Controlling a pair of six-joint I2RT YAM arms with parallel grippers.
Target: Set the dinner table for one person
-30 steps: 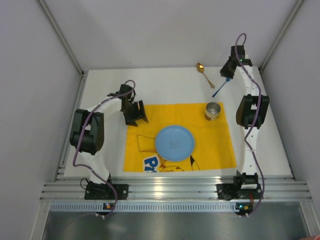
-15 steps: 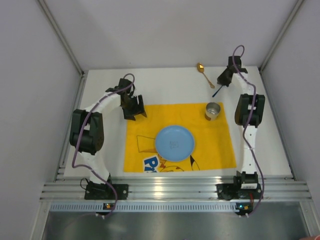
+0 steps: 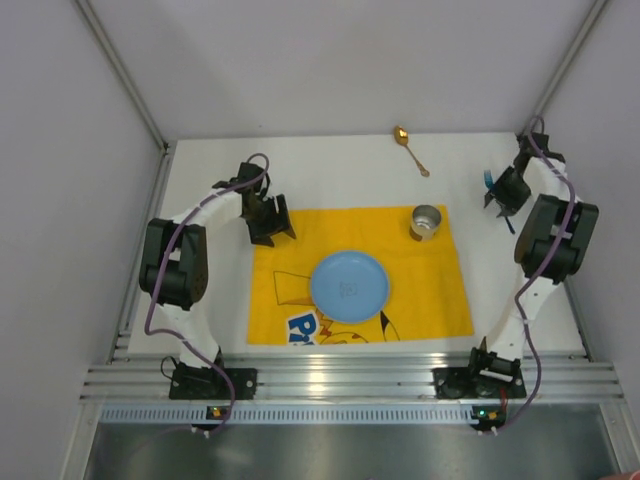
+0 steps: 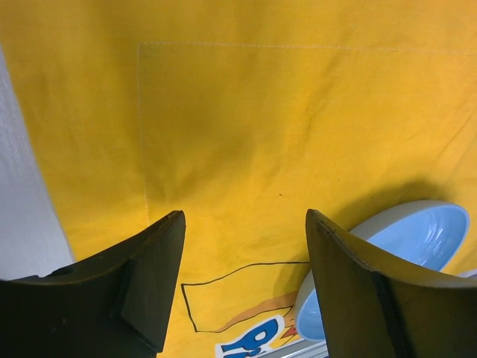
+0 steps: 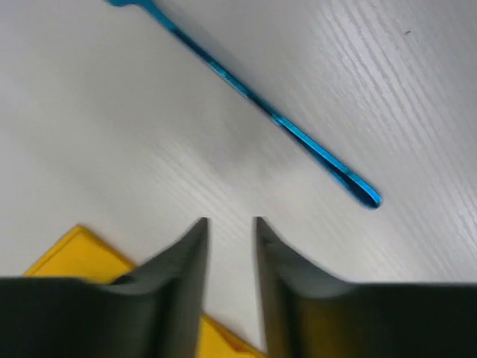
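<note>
I can see the blue utensil's handle [image 5: 274,118] beyond my right gripper's nearly closed fingers, so next I spread them wider and straddle the handle [image 5: 317,153] before closing.
On the white dinner table [image 3: 330,170] lies a yellow printed placemat [image 3: 300,240] with a blue plate [image 3: 349,285] at its middle and a tin cup [image 3: 426,222] at its far right corner. A thin blue utensil [image 5: 253,101] lies flat on the bare table to the right of the mat, its tip [image 3: 487,181] showing beside my right gripper [image 3: 497,195]. In the right wrist view my right gripper [image 5: 229,222] stands open, just short of the utensil and holding nothing. My left gripper [image 4: 246,216] hovers open over the mat's far left corner [image 3: 268,215], empty.
A gold spoon [image 3: 411,150] lies on the table near the back edge. The plate [image 4: 417,239] sits just right of the left fingers. Grey walls close in on three sides, and an aluminium rail [image 3: 350,380] runs along the near edge.
My right arm swung from near the gold spoon at the back right to the far right side, carrying the blue utensil, then opened and let it go onto the table. The left gripper barely moved.
</note>
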